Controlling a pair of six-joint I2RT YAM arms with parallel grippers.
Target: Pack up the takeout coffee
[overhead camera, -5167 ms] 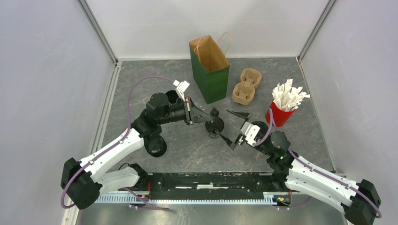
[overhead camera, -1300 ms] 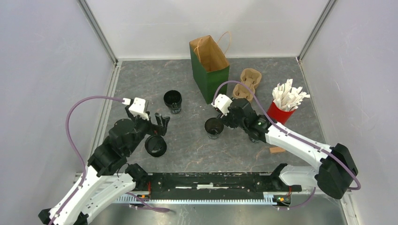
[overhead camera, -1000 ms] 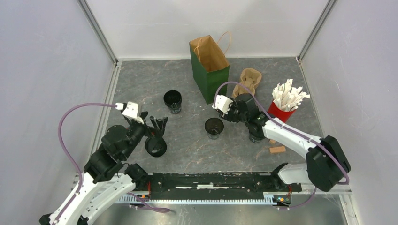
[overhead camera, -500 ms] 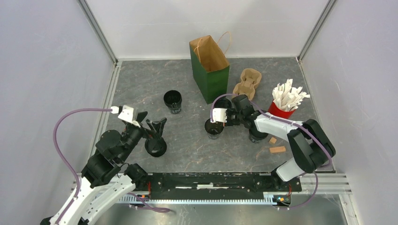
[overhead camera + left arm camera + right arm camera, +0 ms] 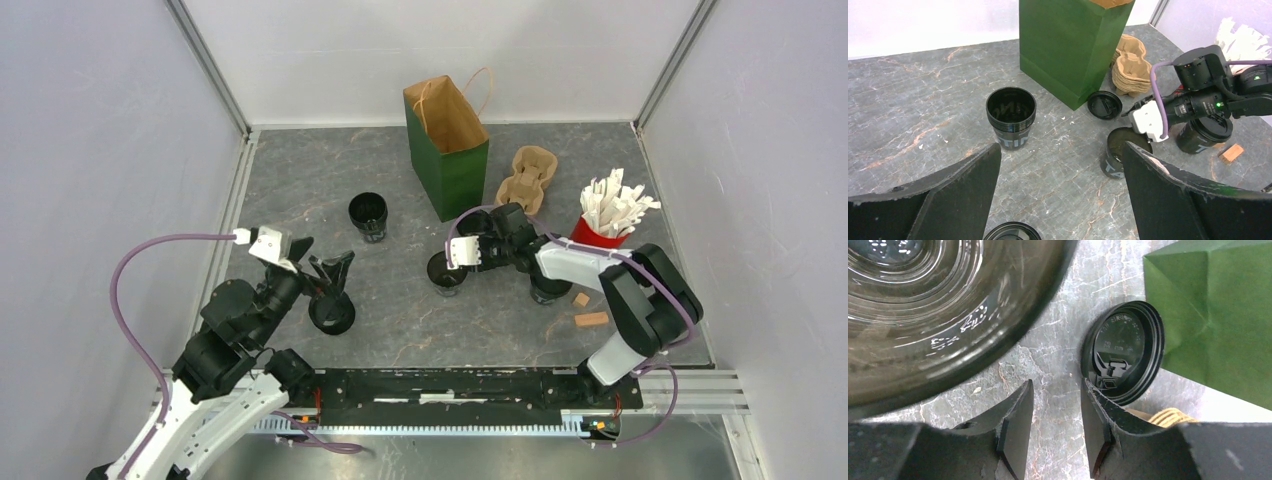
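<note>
Next, I move toward the green paper bag and get my right gripper's open fingers on both sides of the lid's rim (image 5: pixel 1085 351) before closing, because the black lid's rim (image 5: pixel 1083 369) is outside those fingers.
Several black takeout coffee cups stand on the grey table. Two are lidless: one at the left (image 5: pixel 368 215) (image 5: pixel 1010 117), one in the middle (image 5: pixel 446 272) (image 5: pixel 1119 157) (image 5: pixel 923 300). A lidded cup (image 5: pixel 548 286) (image 5: pixel 1205 132) stands under the right arm. Another cup (image 5: pixel 332 312) (image 5: pixel 1010 232) sits just below my left gripper (image 5: pixel 325 262) (image 5: pixel 1062 146), which hangs open and empty. A loose black lid (image 5: pixel 1104 105) (image 5: pixel 1123 352) lies flat by the green paper bag (image 5: pixel 447 150). My right gripper (image 5: pixel 474 238) (image 5: pixel 1055 390) is low between the middle cup and the lid, open over bare table, its right finger (image 5: pixel 1095 410) at the lid's edge.
The tan pulp cup carrier (image 5: pixel 527 182) (image 5: pixel 1130 70) lies right of the bag. A red cup of white packets (image 5: pixel 598 240) stands further right. Two small tan blocks (image 5: pixel 590 320) lie near the right arm's base. Grey walls enclose the table.
My right gripper swung left and down beside the middle cup and the loose lid, and its jaws narrowed. The left arm swung left and is now open above the near cup.
</note>
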